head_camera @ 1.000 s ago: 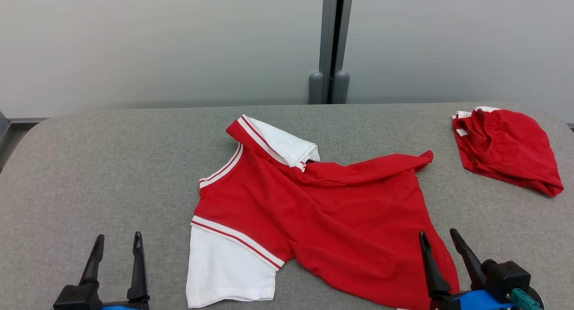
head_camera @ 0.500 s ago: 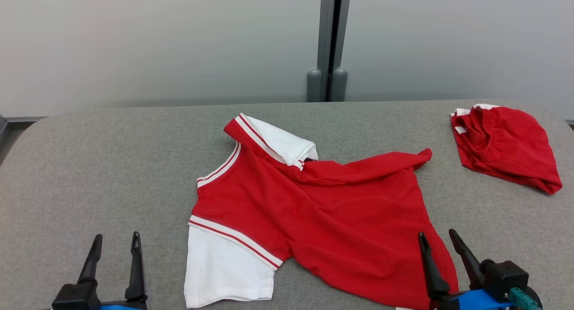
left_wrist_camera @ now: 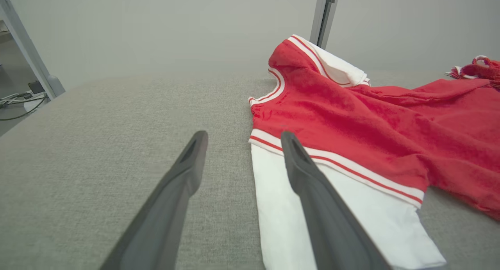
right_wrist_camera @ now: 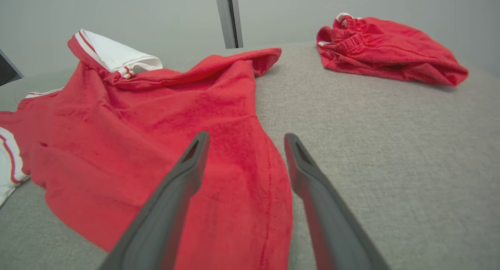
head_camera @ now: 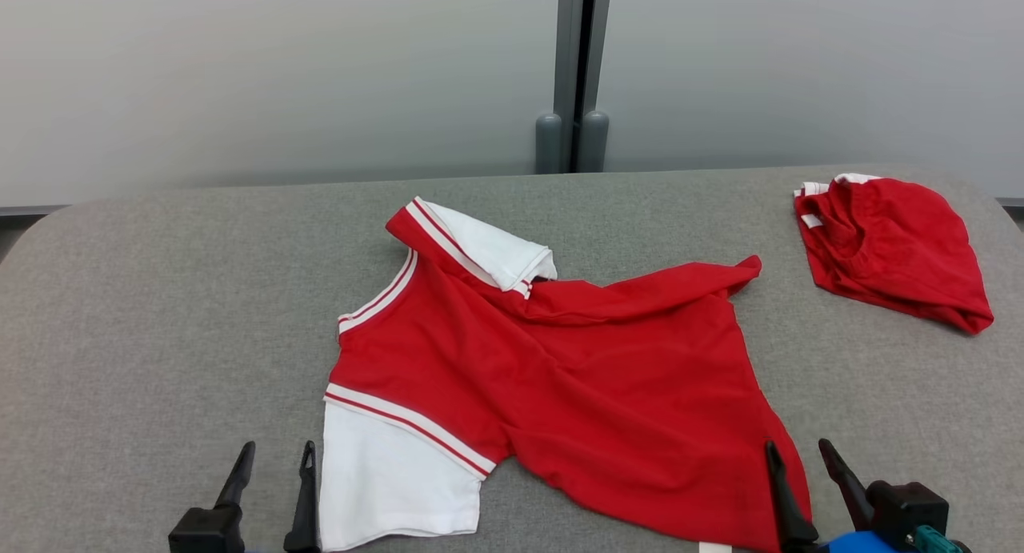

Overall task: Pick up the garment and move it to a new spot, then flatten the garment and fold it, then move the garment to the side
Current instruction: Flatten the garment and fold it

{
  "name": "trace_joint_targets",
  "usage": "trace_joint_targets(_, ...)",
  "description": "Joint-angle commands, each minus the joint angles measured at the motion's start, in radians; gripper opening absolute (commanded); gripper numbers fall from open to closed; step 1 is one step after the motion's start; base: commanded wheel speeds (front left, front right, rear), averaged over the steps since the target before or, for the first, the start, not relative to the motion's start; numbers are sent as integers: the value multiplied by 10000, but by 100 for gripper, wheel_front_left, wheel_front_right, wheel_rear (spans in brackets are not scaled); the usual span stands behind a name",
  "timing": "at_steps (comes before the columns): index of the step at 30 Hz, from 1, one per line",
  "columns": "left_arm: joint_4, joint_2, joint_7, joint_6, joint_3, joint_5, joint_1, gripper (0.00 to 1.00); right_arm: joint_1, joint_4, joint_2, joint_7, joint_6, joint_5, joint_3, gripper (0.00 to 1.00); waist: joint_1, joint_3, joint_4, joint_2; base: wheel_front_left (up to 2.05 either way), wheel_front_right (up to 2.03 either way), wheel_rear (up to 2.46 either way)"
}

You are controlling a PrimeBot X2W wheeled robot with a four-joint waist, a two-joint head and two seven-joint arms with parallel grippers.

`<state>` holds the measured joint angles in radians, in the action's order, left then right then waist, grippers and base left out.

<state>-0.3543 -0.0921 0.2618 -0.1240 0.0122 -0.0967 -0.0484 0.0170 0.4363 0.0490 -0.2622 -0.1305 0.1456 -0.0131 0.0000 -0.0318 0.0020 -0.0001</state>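
I expect the far white sleeve [head_camera: 495, 242] to fall open when I lift the garment and lay it back, because the garment's upper edge [head_camera: 629, 299] is loosely folded over.
The garment [head_camera: 560, 377] is a red shirt with white sleeves and striped trim, spread crookedly across the middle of the grey table [head_camera: 160, 297]; its upper edge is folded over. My left gripper [head_camera: 278, 461] stands open at the bottom left, just beside the near white sleeve [left_wrist_camera: 332, 207]; the garment [left_wrist_camera: 371, 117] lies to its right. My right gripper [head_camera: 798, 454] is open over the shirt's lower right hem [right_wrist_camera: 242, 176], holding nothing.
A second red garment [head_camera: 888, 249], bunched up, lies at the table's far right; it appears again as a red heap [right_wrist_camera: 386, 51] in the right wrist view. A grey post [head_camera: 572, 73] rises behind the table against the pale wall. Bare cloth surface spreads to the left.
The head view has shifted, so the scene sits slightly higher and to the left. My left gripper has come right, close beside the white sleeve. Both grippers stay open.
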Motion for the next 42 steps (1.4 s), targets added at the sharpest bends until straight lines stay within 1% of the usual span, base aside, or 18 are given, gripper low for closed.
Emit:
trace_joint_targets(1, -238, -12, 45, -61, 135, -70, 229, 100, 115, 137, 28, -36, -5, -71, -72, 100, 0, -51, -44, 1, 0, 0, 0)
trace_joint_targets(6, -862, 21, 46, -60, 510, -325, 352, 100, 66, 544, 28, -36, -5, 16, -185, 100, 0, -236, -194, 1, 0, 0, 0)
trace_joint_targets(13, -1713, -194, 46, -68, 1134, -772, 373, 100, -91, 1099, 29, -36, -5, 299, -100, 100, 0, -442, -315, 1, 0, 0, 0)
trace_joint_targets(25, -2641, -324, 46, -71, 1556, -1353, 577, 100, -211, 1818, 29, -34, -5, 914, 265, 100, 0, -462, -349, 1, 0, 0, 0)
trace_joint_targets(30, -3012, -265, 31, -71, 2175, -1988, 655, 100, -89, 2364, 14, 3, -7, 1267, 678, 100, 0, -447, -352, 1, 0, 0, 0)
trace_joint_targets(34, -3207, -283, 11, -71, 2557, -2475, 834, 100, 18, 2713, -34, 49, -16, 1770, 1133, 100, 0, -416, -368, 1, 0, 0, 0)
trace_joint_targets(37, -3377, -294, 11, -72, 2839, -2778, 961, 100, 104, 2748, -81, 54, -27, 2219, 1682, 100, 0, -395, -398, 1, 0, 0, 0)
trace_joint_targets(41, -3636, -300, 2, -72, 3247, -3185, 1159, 100, 267, 2773, -77, 54, -28, 2401, 2114, 100, 0, -397, -428, 1, 0, 0, 0)
trace_joint_targets(42, -3716, -290, 2, -72, 3325, -3331, 1213, 100, 310, 2777, -75, 54, -28, 2433, 2164, 81, 0, -392, -430, 1, 0, 0, 0)
